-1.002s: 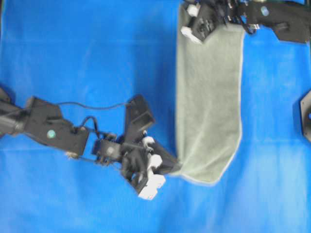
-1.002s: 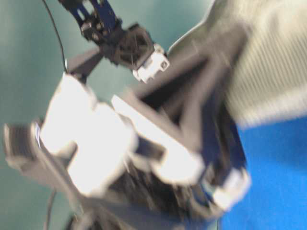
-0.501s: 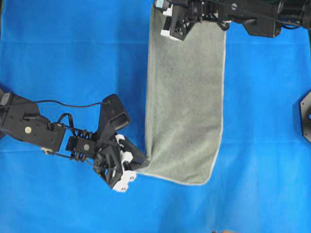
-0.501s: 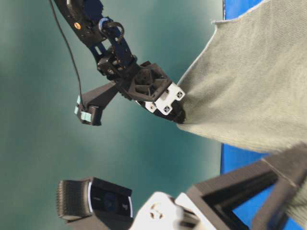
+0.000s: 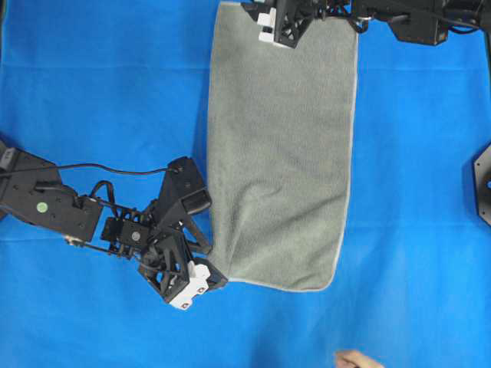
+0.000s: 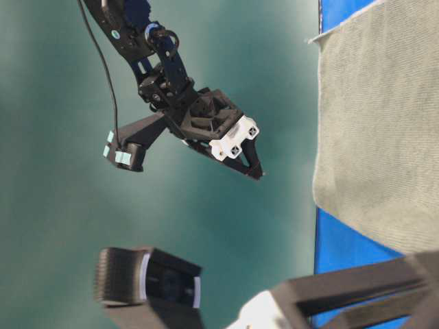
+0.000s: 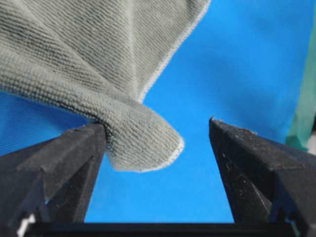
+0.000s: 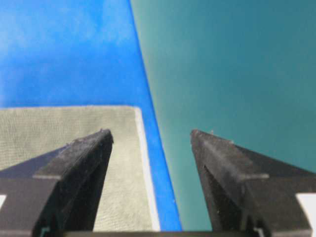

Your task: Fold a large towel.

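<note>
The towel's far corner (image 5: 226, 9) that my left gripper should take is under my right gripper, so my right gripper should first move back to the other far corner (image 5: 350, 31).
The grey-green towel (image 5: 280, 146) lies flat on the blue sheet (image 5: 100, 92), running from the far edge well past the middle, toward the near edge. My left gripper (image 5: 217, 266) is open at its near left corner. In the left wrist view the curled corner (image 7: 143, 143) leans on the left finger (image 7: 74, 163) of the gripper (image 7: 155, 126), and the jaws stand wide apart. My right gripper (image 5: 261, 19) is open above the towel's far left corner. In the right wrist view the gripper (image 8: 150, 132) straddles the towel's hemmed edge (image 8: 140, 163). It hangs free of the towel (image 6: 377, 123) in the table-level view (image 6: 254, 168).
A black mount (image 5: 482, 184) sits at the right edge of the table. A fingertip (image 5: 353, 359) shows at the bottom edge. The blue sheet ends just past the towel's far edge, with teal background (image 8: 237, 74) beyond it.
Both grippers have let go of the towel corners and opened. The towel has spread wider to the left and now lies flat. The right gripper has drawn away from the cloth.
</note>
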Available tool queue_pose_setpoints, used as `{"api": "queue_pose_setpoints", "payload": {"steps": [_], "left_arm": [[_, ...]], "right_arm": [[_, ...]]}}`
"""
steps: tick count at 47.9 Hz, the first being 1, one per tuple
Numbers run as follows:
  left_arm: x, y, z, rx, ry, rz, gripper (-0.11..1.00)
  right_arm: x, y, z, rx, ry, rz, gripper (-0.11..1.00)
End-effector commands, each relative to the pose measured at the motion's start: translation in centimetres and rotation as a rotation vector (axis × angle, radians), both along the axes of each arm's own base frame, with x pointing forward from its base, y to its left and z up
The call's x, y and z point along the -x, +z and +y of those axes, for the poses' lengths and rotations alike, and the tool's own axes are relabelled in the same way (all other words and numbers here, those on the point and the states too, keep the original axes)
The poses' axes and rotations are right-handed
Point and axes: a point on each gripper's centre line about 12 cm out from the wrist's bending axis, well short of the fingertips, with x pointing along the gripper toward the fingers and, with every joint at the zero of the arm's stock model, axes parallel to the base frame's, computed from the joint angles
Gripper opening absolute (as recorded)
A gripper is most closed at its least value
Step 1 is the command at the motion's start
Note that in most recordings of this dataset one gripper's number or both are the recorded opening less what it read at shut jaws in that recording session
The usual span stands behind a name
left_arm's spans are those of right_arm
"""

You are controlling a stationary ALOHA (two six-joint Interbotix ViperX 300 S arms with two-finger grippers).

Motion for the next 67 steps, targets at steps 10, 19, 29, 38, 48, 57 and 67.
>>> {"api": "queue_pose_setpoints", "payload": {"steps": [10, 19, 29, 38, 48, 57, 67], "left_arm": [[1.7, 5.1, 5.2, -0.145, 0.0, -0.105, 0.77], [4.4, 9.2, 9.3, -0.315, 0.003, -0.245, 0.77], [6.5, 11.3, 13.5, -0.453, 0.081, -0.354, 0.77], [6.4, 11.8, 16.3, -0.584, 0.121, -0.391, 0.77], [5.4, 11.6, 18.9, -0.68, 0.153, -0.393, 0.77], [4.3, 10.4, 24.6, -0.75, 0.248, -0.294, 0.77], [2.3, 7.4, 30.4, -0.784, 0.304, -0.175, 0.77]], "right_arm": [[2.0, 5.0, 1.7, 0.039, 0.004, -0.092, 0.64], [6.0, 7.0, 6.1, 0.015, 0.033, -0.147, 0.64], [11.3, 7.9, 10.8, -0.056, 0.031, -0.237, 0.64], [15.7, 8.2, 13.3, -0.142, -0.018, -0.347, 0.64], [17.1, 7.1, 13.6, -0.182, -0.069, -0.333, 0.64], [16.6, 5.0, 10.7, -0.199, -0.192, -0.23, 0.64], [15.2, 1.5, 5.6, -0.225, -0.3, -0.122, 0.64]]}}
